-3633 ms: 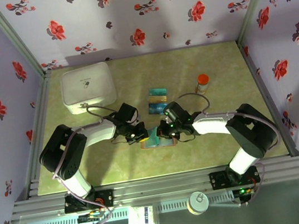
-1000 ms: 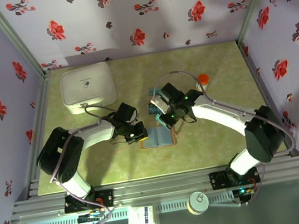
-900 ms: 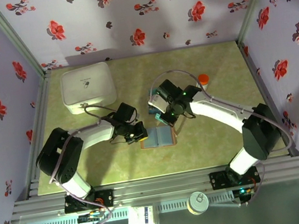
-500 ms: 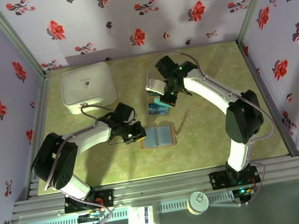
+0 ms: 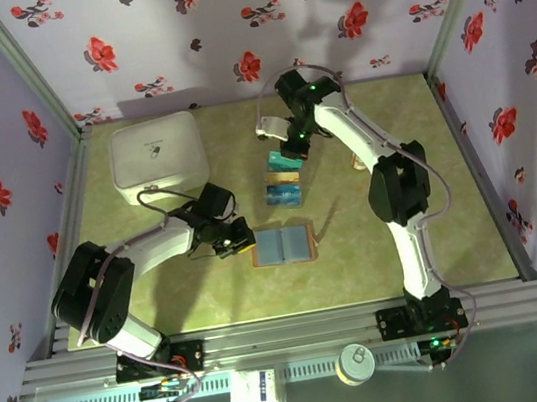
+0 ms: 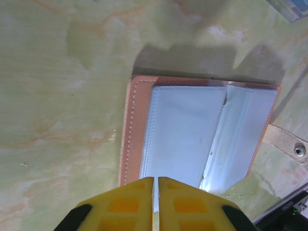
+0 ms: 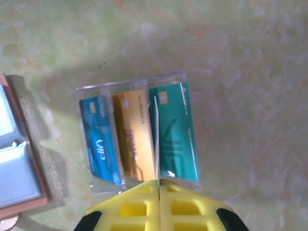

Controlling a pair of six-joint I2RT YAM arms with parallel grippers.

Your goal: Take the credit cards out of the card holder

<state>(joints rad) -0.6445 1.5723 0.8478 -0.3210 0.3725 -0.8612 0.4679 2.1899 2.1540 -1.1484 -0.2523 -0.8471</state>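
I keep lowering the held card (image 7: 157, 137) with my right gripper while it hangs edge-on within the sides of the clear plastic box, and release it over the teal card (image 7: 174, 132).
The card holder (image 5: 283, 244) lies open and flat at the table's middle, brown with blue-grey pockets (image 6: 185, 134). My left gripper (image 5: 241, 241) sits at its left edge. Its yellow fingertips (image 6: 156, 179) stand slightly open over the near pocket rim, and I cannot tell whether they touch it. My right gripper (image 5: 290, 142) is farther back, shut on one of the credit cards (image 7: 155, 130), seen edge-on. That card hangs over a clear plastic box (image 7: 96, 185) (image 5: 283, 181) holding a blue card (image 7: 98, 139), a yellow card (image 7: 134, 139) and a teal card (image 7: 175, 139).
A white square box (image 5: 159, 155) stands at the back left. The card holder's strap with its snap (image 6: 288, 144) sticks out on one side. Flowered walls close in the table on three sides.
My right arm has carried the card away from the card holder to the far side, over the clear box. The left gripper has drawn back slightly to the card holder's edge.
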